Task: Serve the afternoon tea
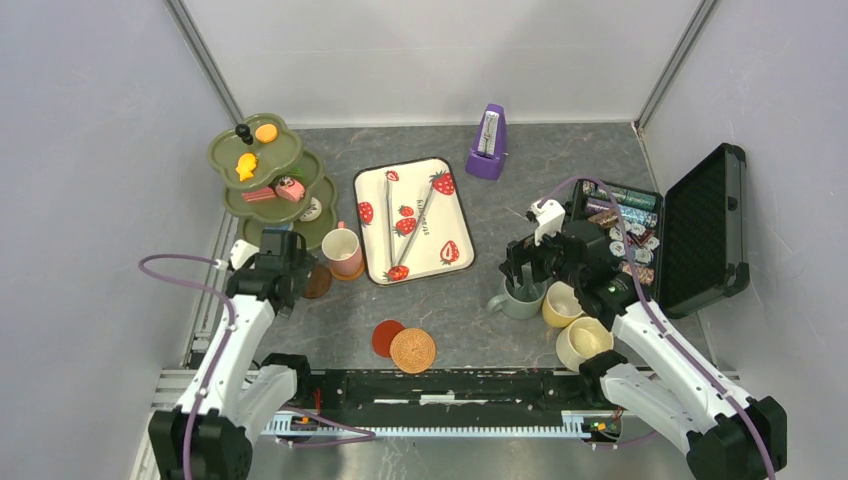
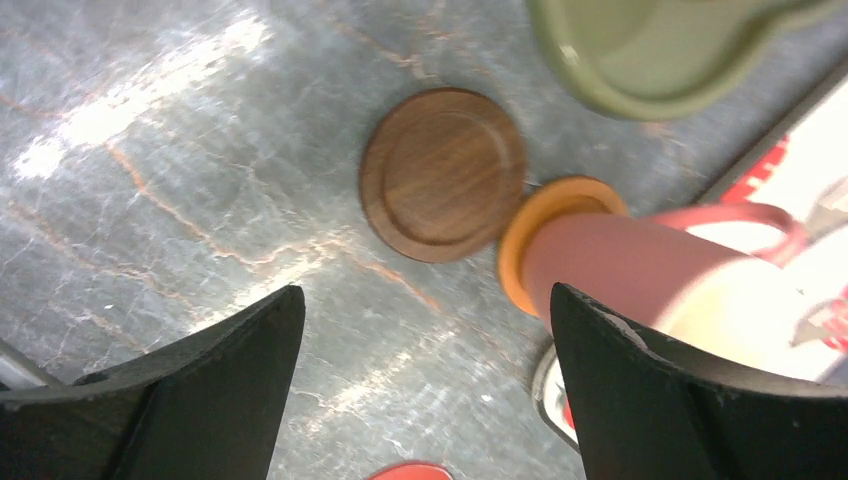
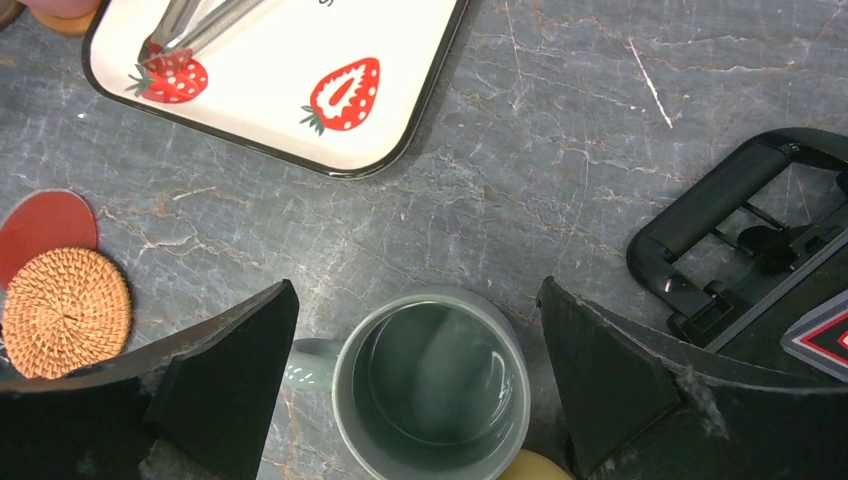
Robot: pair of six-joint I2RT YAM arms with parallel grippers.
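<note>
Next, the right gripper grips the yellow mug by its rim and pulls it clear first, because the yellow mug stands crowded against the cream mug.
The pink mug stands on an orange coaster left of the strawberry tray. A dark wooden coaster lies beside it. My left gripper is open and empty above the table near this coaster. My right gripper is open above the grey-green mug, its jaws on either side, not touching. The yellow mug and the cream mug stand next to it. The olive tiered stand holds toy pastries. A red coaster and a woven coaster lie at the front.
A strawberry tray with tongs lies in the middle. A purple metronome stands at the back. An open black case of poker chips is at the right, close to the right arm; its handle shows in the right wrist view.
</note>
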